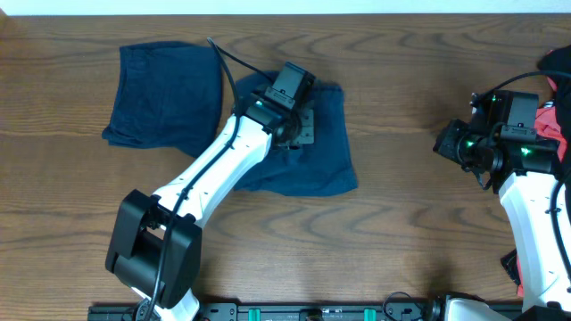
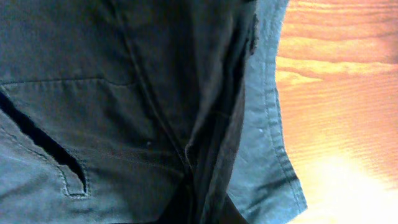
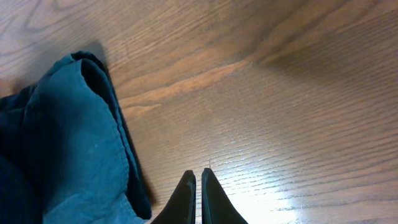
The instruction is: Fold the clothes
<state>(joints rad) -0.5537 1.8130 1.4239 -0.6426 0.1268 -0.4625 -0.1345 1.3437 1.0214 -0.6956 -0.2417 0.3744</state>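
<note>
My left gripper is holding the garment's fold, and the garment's near corner is lying free. My right gripper should hold that corner before I lay the fold flat.
Two separate dark blue garments lie on the wooden table, the right one near the middle. My left gripper is raised over the right one of the two garments. In the left wrist view dark blue cloth with a seam and a pocket slit fills most of the frame, with bare wood at the right, and a fold runs down into the jaws, which look shut on it. My right gripper is shut and empty over bare wood, to the right of the two garments. In the right wrist view the fingers are together and the right garment's edge lies to the left.
A pile of red and black clothes lies at the right edge of the table, behind my right arm. Bare wooden table lies between the right garment and my right gripper.
</note>
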